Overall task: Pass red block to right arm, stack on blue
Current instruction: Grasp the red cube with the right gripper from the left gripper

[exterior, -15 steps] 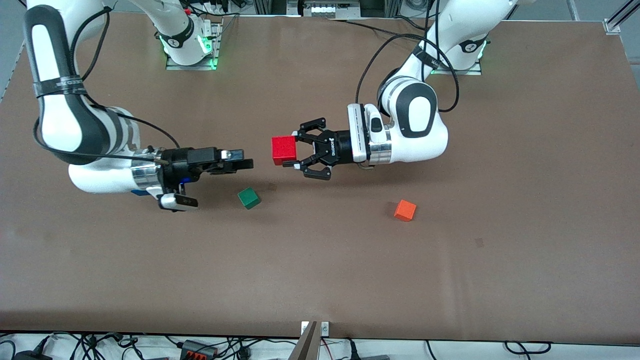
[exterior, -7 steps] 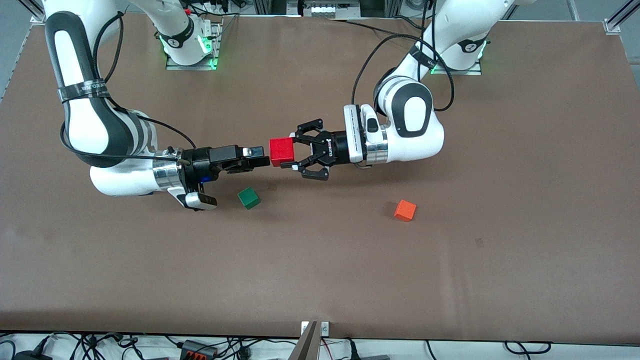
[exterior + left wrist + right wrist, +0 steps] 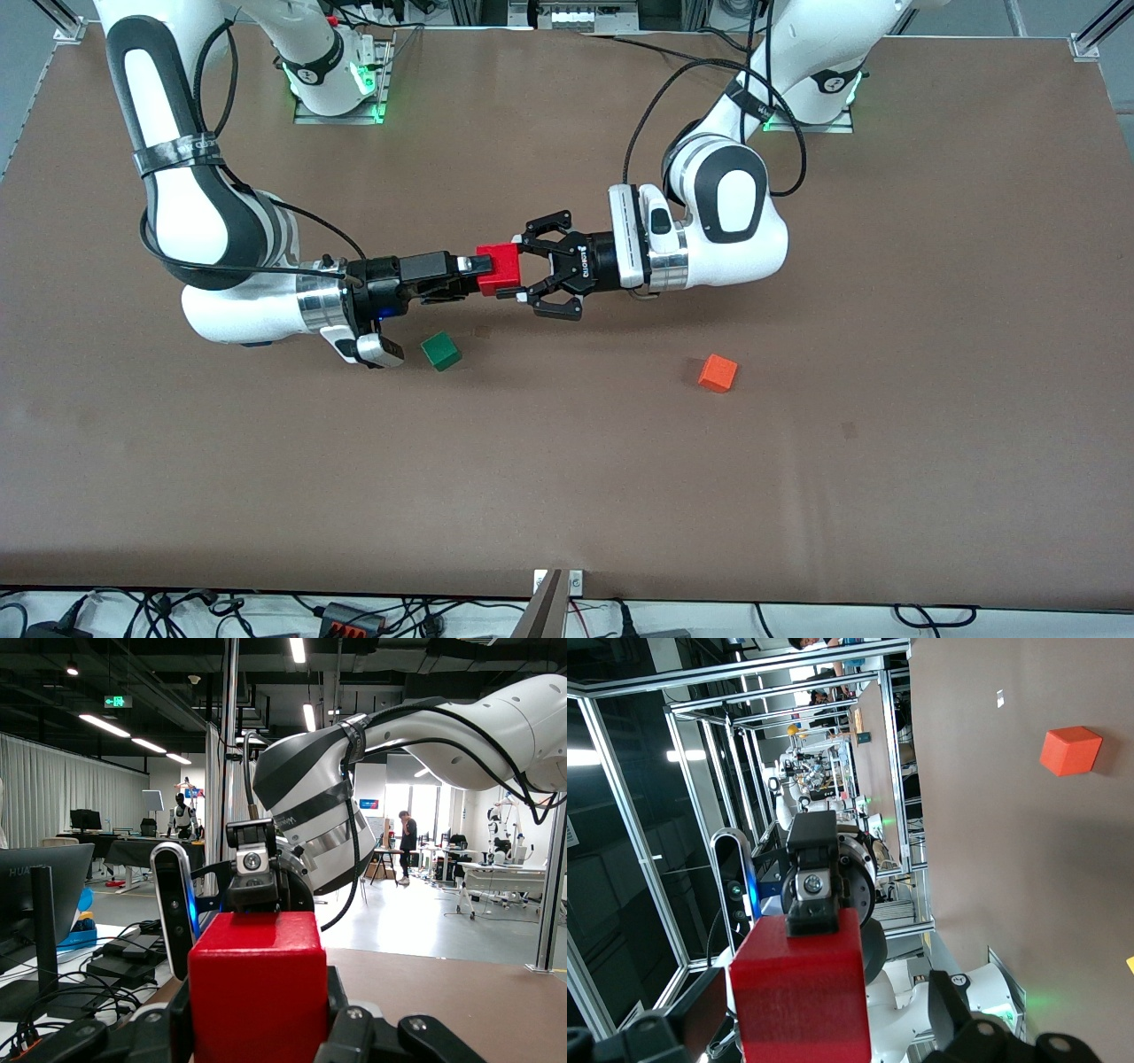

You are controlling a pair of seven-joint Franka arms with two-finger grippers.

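A dark blue sliver (image 3: 256,345) shows below the white wrist of the robot's right arm, so the robot should expect the blue block (image 3: 253,330) to be hidden under that wrist.
The red block (image 3: 499,267) hangs above the middle of the table, with my left gripper (image 3: 516,268) shut on it from both sides. In the left wrist view the red block (image 3: 257,997) fills the space between the black pads. My right gripper (image 3: 478,275) has come in from the right arm's end and stands open, its fingers around the block's free end. The right wrist view shows the red block (image 3: 799,988) next to one dark finger (image 3: 700,1014), with a wide gap to the other. The blue block is out of view.
A green cube (image 3: 440,351) lies on the brown table just nearer the front camera than my right gripper. An orange cube (image 3: 718,373) lies toward the left arm's end, and the orange cube (image 3: 1070,750) also shows in the right wrist view.
My right arm has moved toward the left gripper until its open fingers reached around the red block. The left gripper shifted slightly and kept its grip.
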